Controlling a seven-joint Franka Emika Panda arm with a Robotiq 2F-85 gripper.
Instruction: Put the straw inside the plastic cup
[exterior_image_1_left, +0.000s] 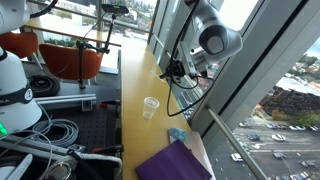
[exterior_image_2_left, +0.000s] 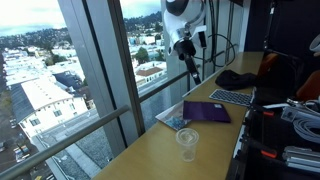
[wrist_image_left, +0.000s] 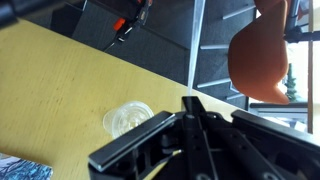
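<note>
The straw (wrist_image_left: 194, 50) sticks out sideways from the robot's downward-pointing fingers, so next the gripper tilts up to make the straw stand steeper and move in low toward the plastic cup (exterior_image_2_left: 187, 146).
The clear plastic cup (exterior_image_1_left: 150, 107) stands upright on the wooden table by the window; it also shows in an exterior view (exterior_image_2_left: 187, 143) and in the wrist view (wrist_image_left: 128, 118). My gripper (exterior_image_1_left: 178, 68) hangs well above the table, away from the cup, and shows in an exterior view (exterior_image_2_left: 190, 60) too. In the wrist view the jaws (wrist_image_left: 192, 105) are pressed together, and a thin whitish straw (wrist_image_left: 165, 165) pokes out from between them. The cup lies below and to the left of the jaws there. The straw shows as a thin whitish line at the jaws in one of the exterior views.
A small light-blue object (exterior_image_1_left: 177, 134) and a purple folder (exterior_image_1_left: 175, 162) lie near the cup. A keyboard (exterior_image_2_left: 232, 97) and a black object (exterior_image_2_left: 235, 78) lie farther along the table. The window glass runs along the table's edge. An orange chair (wrist_image_left: 262, 50) stands beyond.
</note>
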